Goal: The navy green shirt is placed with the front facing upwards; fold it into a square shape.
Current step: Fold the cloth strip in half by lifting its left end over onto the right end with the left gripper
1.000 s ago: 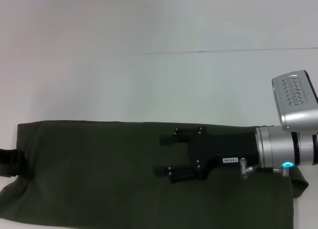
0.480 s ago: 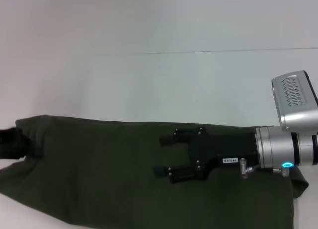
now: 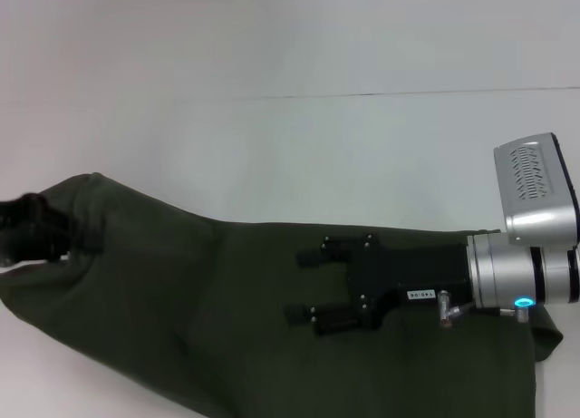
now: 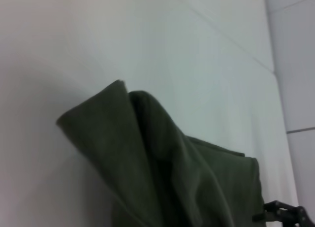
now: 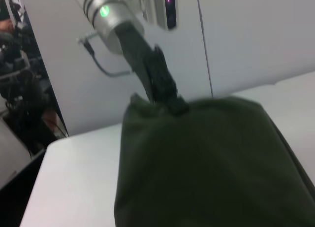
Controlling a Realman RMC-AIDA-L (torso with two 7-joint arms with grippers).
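Note:
My left gripper is holding the shirt's end point(image 3: 91, 200) stretched far out. It should swing that end back over the shirt's middle point(image 3: 249, 314) while my right gripper moves back out of the way.
The navy green shirt point(image 3: 208, 318) lies as a long dark olive strip across the near part of the white table; no lettering or neck label shows. My left gripper point(image 3: 36, 229) at the far left is shut on the shirt's left end and holds it raised off the table. The right wrist view shows it pinching that end point(image 5: 170, 98). My right gripper point(image 3: 297, 285) is open, fingers spread, held above the shirt right of its middle. The lifted folded end shows in the left wrist view point(image 4: 157, 158), with the right gripper's fingers point(image 4: 283, 213) far off.
The white table point(image 3: 317, 155) stretches bare behind the shirt, with a thin seam line point(image 3: 408, 93) across it. The shirt's near edge runs out of the head view. Dark equipment point(image 5: 19, 89) stands beyond the table's edge in the right wrist view.
My left gripper has risen and moved slightly right, lifting the shirt's left end off the table. The right gripper has stayed in place above the shirt.

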